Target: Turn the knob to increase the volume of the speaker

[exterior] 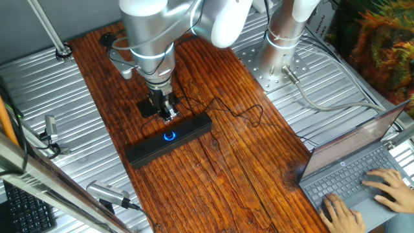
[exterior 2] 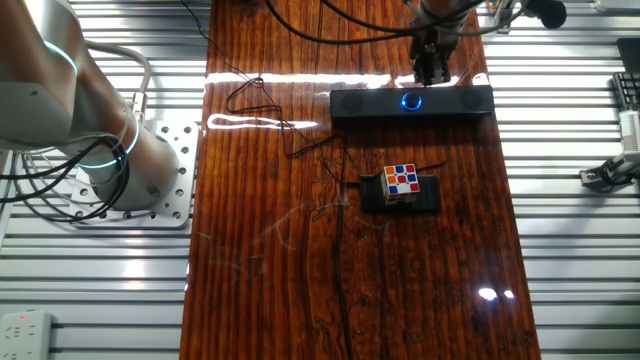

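I expect the knob (exterior: 169,136) to spin in place when I turn it, while the speaker stays where it is, because its long black bar (exterior: 191,131) lies flat across the wood.
The speaker (exterior: 169,139) is a long black bar lying across the wooden table, also seen in the other fixed view as the speaker (exterior 2: 410,102). At its middle, the knob (exterior: 169,136) is ringed by glowing blue light, and the knob (exterior 2: 411,101) shows the same ring. My gripper (exterior: 169,115) points straight down and hangs a little above the bar, close to the knob and not touching it. Its fingers are open with nothing between them. From the other side, the gripper (exterior 2: 432,72) sits just beyond the speaker's far edge.
A multicoloured cube (exterior 2: 401,181) rests on a small black pad (exterior 2: 428,197) near the speaker. A thin black cable (exterior: 239,115) loops over the wood. A laptop (exterior: 362,162) with a person's hands on it is at the right edge. The arm's base (exterior 2: 120,165) stands beside the table.
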